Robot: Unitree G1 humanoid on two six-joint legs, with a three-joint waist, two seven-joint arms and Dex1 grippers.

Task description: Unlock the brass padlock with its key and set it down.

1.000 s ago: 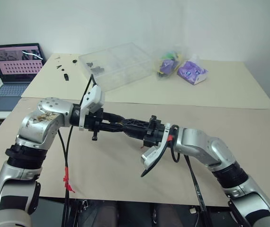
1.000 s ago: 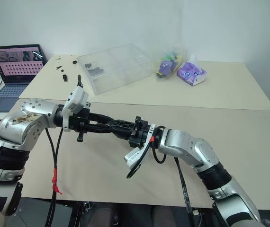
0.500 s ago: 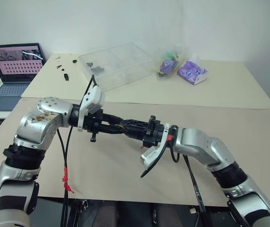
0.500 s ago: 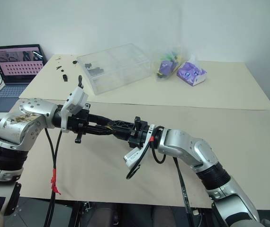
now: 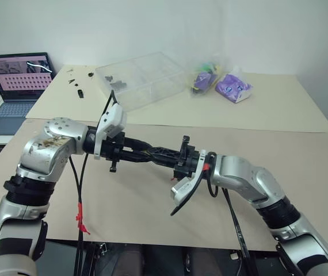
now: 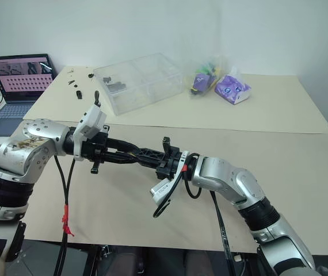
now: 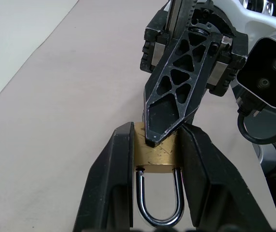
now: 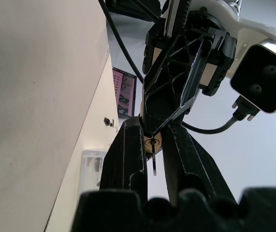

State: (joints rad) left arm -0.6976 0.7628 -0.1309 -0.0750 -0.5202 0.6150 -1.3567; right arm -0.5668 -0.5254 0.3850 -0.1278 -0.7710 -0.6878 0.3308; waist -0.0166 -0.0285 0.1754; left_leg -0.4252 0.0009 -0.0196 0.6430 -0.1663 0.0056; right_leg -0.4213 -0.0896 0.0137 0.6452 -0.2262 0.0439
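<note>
The padlock's body (image 7: 150, 157) is clamped in my left gripper, with the shackle inside the gripper's fingers. Next, I leave the body to my right gripper and move back to the shackle (image 7: 162, 223).
The brass padlock (image 7: 157, 155) is clamped by its body between the two black fingers of my left gripper (image 7: 156, 129), its silver shackle (image 7: 160, 208) pointing back toward the wrist. My right gripper (image 7: 153, 139) comes in from the opposite side, fingers a little apart, one on each face of the lock's body at its keyhole end. In the right wrist view a thin key (image 8: 154, 162) runs between those fingers into the round brass end of the padlock (image 8: 152, 142). Both grippers meet in mid-air above the table (image 5: 147, 154).
A beige table (image 5: 152, 213) lies below the arms. On the far table stand a clear plastic box (image 5: 144, 77), small black parts (image 5: 77, 86) and purple and yellow bags (image 5: 224, 83). A laptop (image 5: 20, 77) sits at the far left.
My right gripper's fingers have drawn together at the padlock's end. Both arms have stayed where they were, with the padlock still in the left gripper.
</note>
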